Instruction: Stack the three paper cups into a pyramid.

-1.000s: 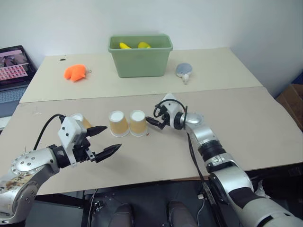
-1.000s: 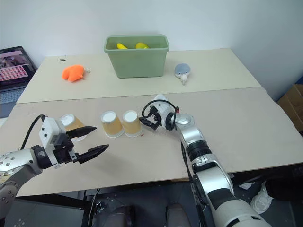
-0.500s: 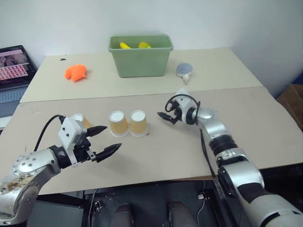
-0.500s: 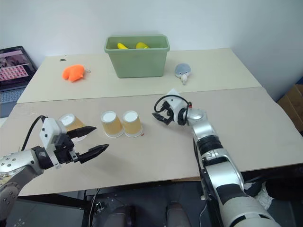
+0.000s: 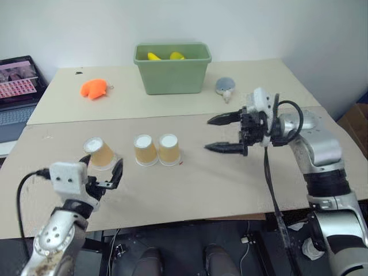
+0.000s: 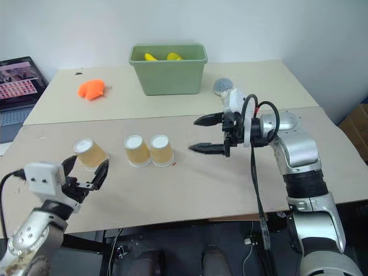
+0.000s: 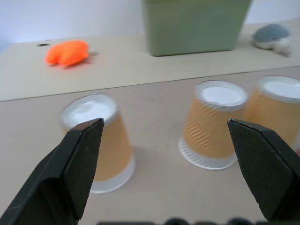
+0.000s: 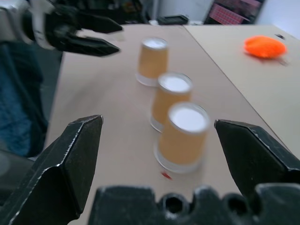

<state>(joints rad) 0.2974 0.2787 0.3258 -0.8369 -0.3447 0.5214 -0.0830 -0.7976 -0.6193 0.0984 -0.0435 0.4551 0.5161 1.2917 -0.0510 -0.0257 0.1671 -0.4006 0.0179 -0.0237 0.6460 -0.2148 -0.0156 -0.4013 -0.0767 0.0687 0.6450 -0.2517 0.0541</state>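
Note:
My gripper will lower the lone cup (image 5: 99, 154), and the cup should rest steady across the pair's flat tops (image 5: 156, 141), because both are level and close together.
Three paper cups stand upside down on the near table. Two of them, the middle cup (image 5: 145, 150) and the right cup (image 5: 169, 149), touch side by side. The third cup (image 5: 100, 153) stands alone to their left. My left gripper (image 5: 106, 177) is open, just short of the lone cup (image 7: 96, 140) on my side and pointing forward at it. My right gripper (image 5: 209, 134) hangs open above the table to the right of the pair, pointing left at them (image 8: 180, 136). Neither gripper holds anything.
A green bin (image 5: 171, 69) with yellow things inside stands on the far table, with an orange toy (image 5: 93, 88) to its left and a grey toy (image 5: 224, 86) to its right. A laptop (image 5: 17, 86) sits at the far left, a cardboard box (image 5: 356, 121) beyond the right edge.
My right gripper drew back from the right cup, rising and moving right, and now points left with wide jaws. My left gripper turned from pointing right to pointing forward and shifted left.

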